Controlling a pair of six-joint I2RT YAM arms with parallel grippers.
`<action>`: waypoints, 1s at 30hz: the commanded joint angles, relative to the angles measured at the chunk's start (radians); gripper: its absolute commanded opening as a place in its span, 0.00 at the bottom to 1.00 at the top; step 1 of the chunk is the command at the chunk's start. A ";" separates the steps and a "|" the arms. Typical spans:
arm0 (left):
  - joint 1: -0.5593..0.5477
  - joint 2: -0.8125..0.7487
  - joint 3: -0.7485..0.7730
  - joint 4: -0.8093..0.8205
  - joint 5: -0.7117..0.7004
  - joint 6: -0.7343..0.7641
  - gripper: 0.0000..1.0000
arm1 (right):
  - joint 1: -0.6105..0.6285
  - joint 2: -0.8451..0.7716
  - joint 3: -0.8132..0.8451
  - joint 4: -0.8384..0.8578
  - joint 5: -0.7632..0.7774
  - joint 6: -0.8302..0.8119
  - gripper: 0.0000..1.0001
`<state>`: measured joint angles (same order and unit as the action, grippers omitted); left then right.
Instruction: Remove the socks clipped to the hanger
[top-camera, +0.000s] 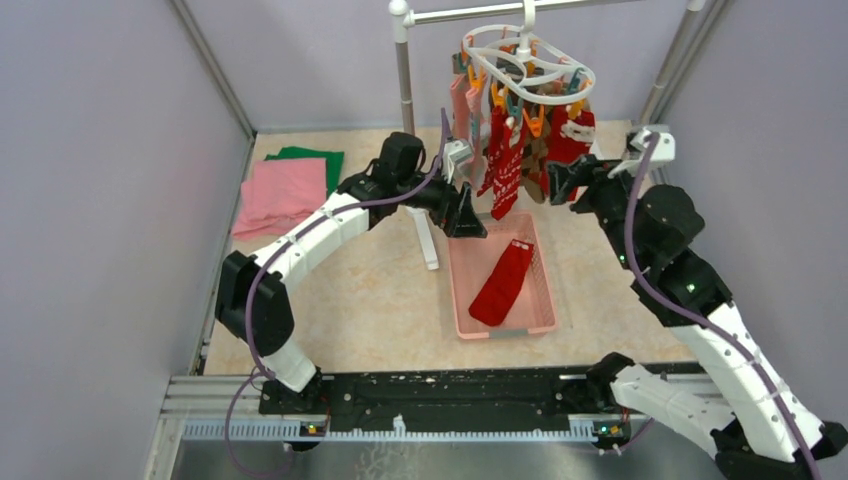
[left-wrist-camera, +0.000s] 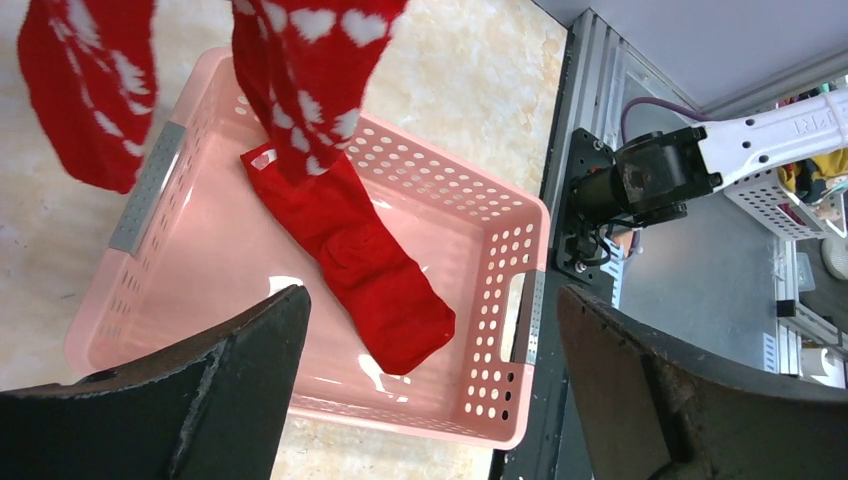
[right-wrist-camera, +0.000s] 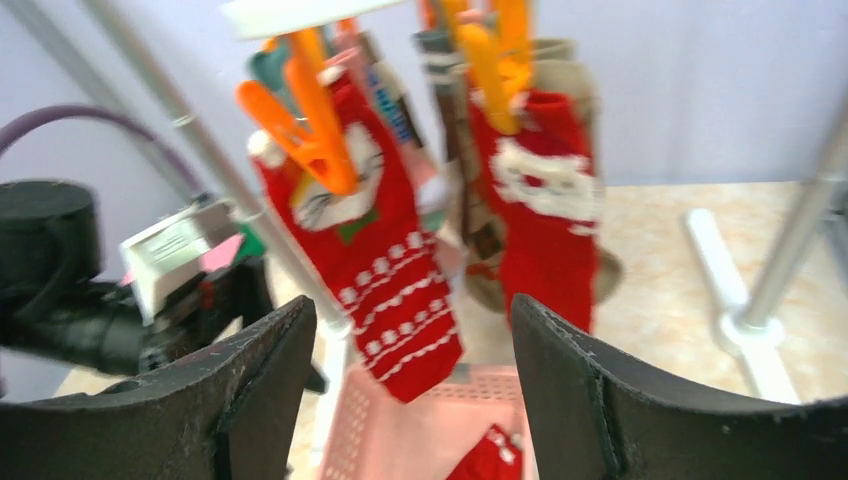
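The red sock (top-camera: 577, 128) by the robot's right gripper hangs on the other side of the hanger from the left gripper, so the right gripper should draw its lower end (top-camera: 560, 158) around to the front.
The white oval hanger (top-camera: 527, 62) hangs from the rail with orange and teal pegs. Several socks (top-camera: 508, 160) hang clipped to it: red with white patterns, brown argyle, pink. One red sock (top-camera: 503, 281) lies in the pink basket (top-camera: 462, 290). My left gripper (top-camera: 466, 215) is open and empty, just left of the hanging socks, above the basket's far end. My right gripper (top-camera: 560, 180) is open and empty, close to the right side of the socks. In the right wrist view a red patterned sock (right-wrist-camera: 395, 290) under an orange peg (right-wrist-camera: 310, 120) hangs ahead of the gripper (right-wrist-camera: 410, 310).
The metal rail stand (top-camera: 405, 80) has a white foot (top-camera: 428, 240) beside the basket. Folded pink cloth (top-camera: 280, 190) and green cloth (top-camera: 310, 158) lie at the far left. In the left wrist view the basket (left-wrist-camera: 500, 250) holds the red sock (left-wrist-camera: 350, 260) under two hanging socks.
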<state>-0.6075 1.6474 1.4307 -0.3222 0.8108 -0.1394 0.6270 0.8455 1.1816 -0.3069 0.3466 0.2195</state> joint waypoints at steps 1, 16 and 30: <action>-0.001 -0.027 0.046 0.002 0.038 0.013 0.99 | -0.109 -0.033 -0.035 -0.005 0.066 -0.034 0.70; 0.004 -0.068 0.077 -0.070 0.104 0.050 0.99 | -0.578 0.260 -0.094 0.508 -0.537 -0.105 0.56; 0.014 -0.097 0.084 -0.100 0.100 0.070 0.99 | -0.600 0.251 -0.172 0.674 -0.792 0.054 0.00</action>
<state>-0.5999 1.5940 1.4708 -0.4236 0.8928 -0.0856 0.0296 1.1519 1.0447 0.2615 -0.3801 0.2047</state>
